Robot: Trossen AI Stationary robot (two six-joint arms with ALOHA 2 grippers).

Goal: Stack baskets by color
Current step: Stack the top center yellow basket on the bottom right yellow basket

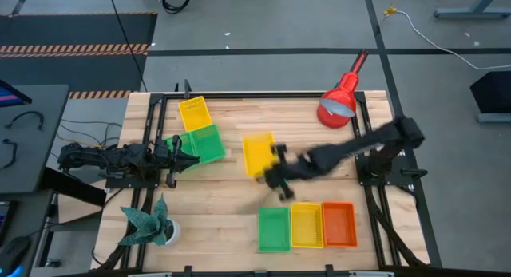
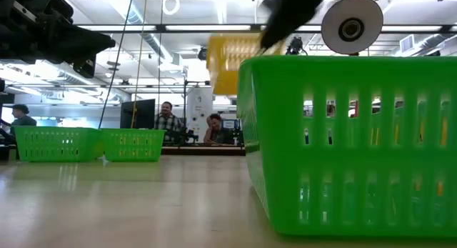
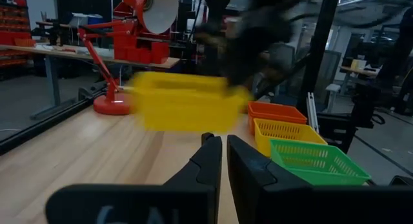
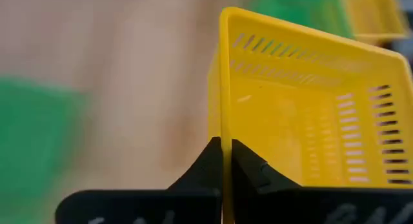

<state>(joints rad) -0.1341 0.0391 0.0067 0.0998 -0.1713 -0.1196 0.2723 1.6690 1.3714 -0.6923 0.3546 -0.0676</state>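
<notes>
The raised yellow basket [image 1: 257, 154] has its open side up. My right gripper keeps moving to the open yellow basket [image 1: 306, 225] near the front edge and lets go inside it.
My right gripper [image 1: 276, 172] is shut on a yellow basket [image 1: 257, 152] over the middle of the table. The low view shows that basket [image 2: 227, 62] up in the air. A green basket [image 1: 274, 228], a yellow one [image 1: 306, 225] and an orange one [image 1: 338, 224] stand side by side on their bottoms near the front edge. Another yellow basket [image 1: 194, 113] and two more green ones stand at the far left. My left gripper [image 1: 177, 149] waits slightly open at the left edge, above those green baskets, with nothing between its fingers [image 3: 206, 161]. My right gripper pinches one upright wall of the yellow basket at its rim [image 4: 222, 130], one finger inside the basket and one outside. It comes slanting down from the table's right side. The basket is lifted clear of the table, open side up.
A red desk lamp [image 1: 339, 101] stands at the far right corner. A potted plant [image 1: 152, 221] stands at the near left. Bare wood lies between the two groups of baskets. People sit in the room beyond the table [image 2: 168, 119].
</notes>
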